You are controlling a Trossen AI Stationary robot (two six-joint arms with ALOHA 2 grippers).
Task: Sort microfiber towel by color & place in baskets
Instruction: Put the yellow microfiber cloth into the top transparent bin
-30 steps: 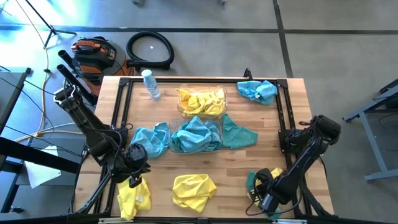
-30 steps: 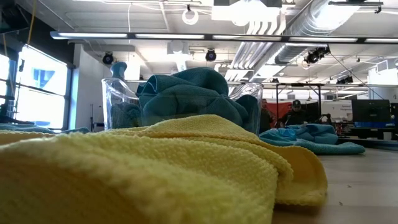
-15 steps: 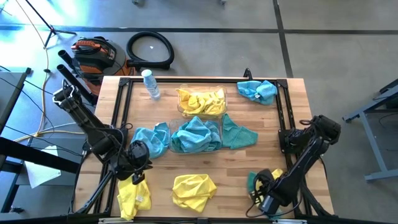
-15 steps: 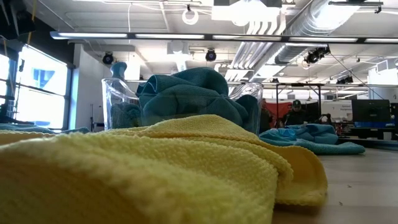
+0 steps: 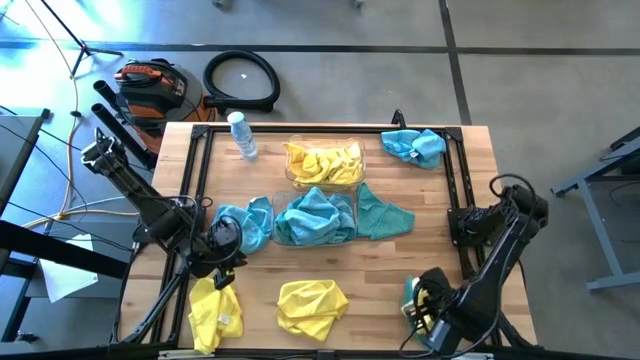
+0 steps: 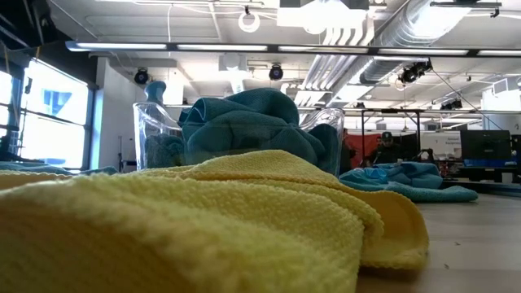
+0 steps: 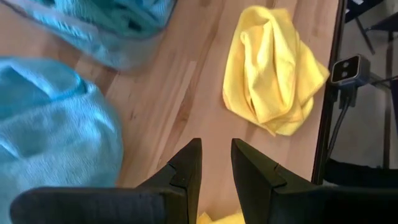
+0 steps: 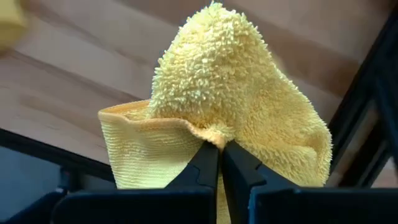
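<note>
The teal towel [image 5: 409, 291] is sticking to the yellow towel in my right gripper, so next I swing back and shake the teal one off before reaching the far basket [image 5: 325, 162].
My right gripper [image 8: 221, 149] is shut on a yellow microfiber towel [image 8: 217, 81] at the table's near right corner, and the arm [image 5: 428, 312] hides that towel in the high view. A teal towel [image 5: 408, 290] lies beside it. My left gripper [image 7: 216, 152] hovers open over bare wood [image 5: 222, 278], between a teal towel [image 5: 245, 222] and a yellow towel [image 5: 213, 312]. Mid-table, the far basket [image 5: 325, 165] holds yellow towels and the near one [image 5: 315, 217] holds teal. Loose towels lie elsewhere: yellow [image 5: 310, 305], teal [image 5: 385, 217] and teal [image 5: 415, 146]. My right gripper pinches a bunched fold [image 8: 214, 138] of the yellow towel between its two fingertips, coming from above. The cloth puffs out past the fingers in a gathered hump. Whether any of it still lies on the table, I cannot tell.
A clear water bottle [image 5: 241, 135] stands at the far left of the table. Black frame rails [image 5: 455, 190] run along the table's sides. In the low view a yellow towel [image 6: 203, 228] fills the foreground in front of the teal basket [image 6: 244, 126].
My left gripper has moved a little toward the far edge, away from the near-left yellow towel and closer to the teal one. My right arm has risen, and the yellow patch beside it no longer shows in the high view.
</note>
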